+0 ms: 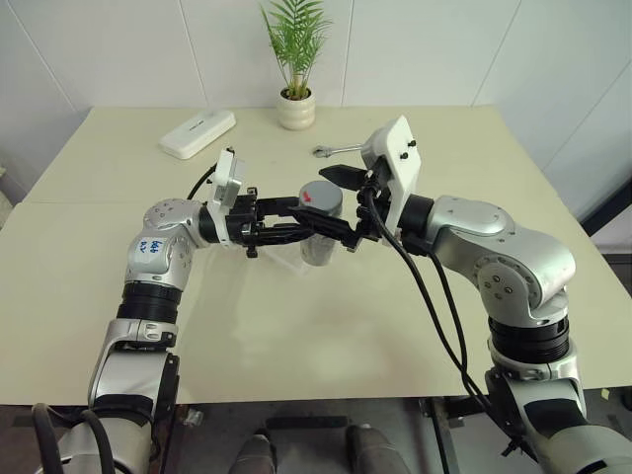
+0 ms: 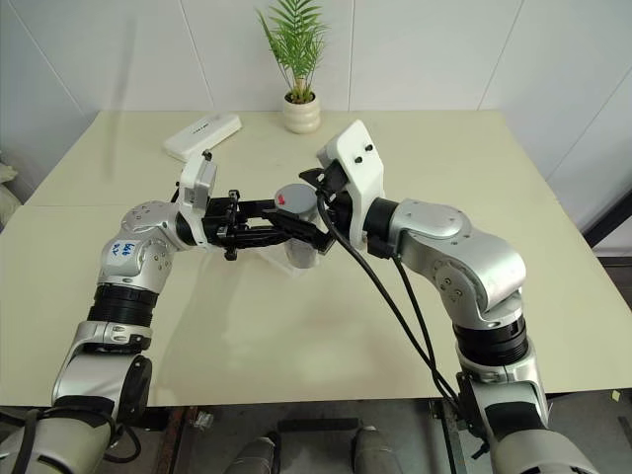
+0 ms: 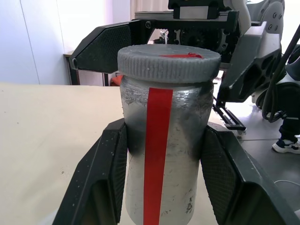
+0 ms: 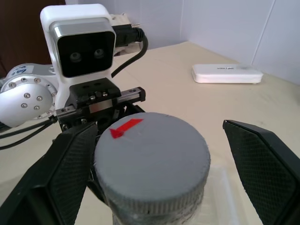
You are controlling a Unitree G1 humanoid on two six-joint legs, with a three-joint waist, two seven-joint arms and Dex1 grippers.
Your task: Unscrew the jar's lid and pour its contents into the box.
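Note:
I expect the grey lid to turn but stay on the jar when I twist it, because the ribbed rim is still close against the jar.
A silvery jar with a red stripe hangs above the table's middle, and my left gripper is shut on its body from the left. Its grey ribbed lid, with a red mark on top, sits on the jar. My right gripper is open and straddles the lid from the right, one finger close to the rim and the other well clear. The contents are hidden inside the jar. A faint clear rim on the table under the jar looks like the box.
A white oblong case lies at the back left of the table. A potted plant stands at the back middle, with a silvery wrench in front of it. The table's front edge runs just past my elbows.

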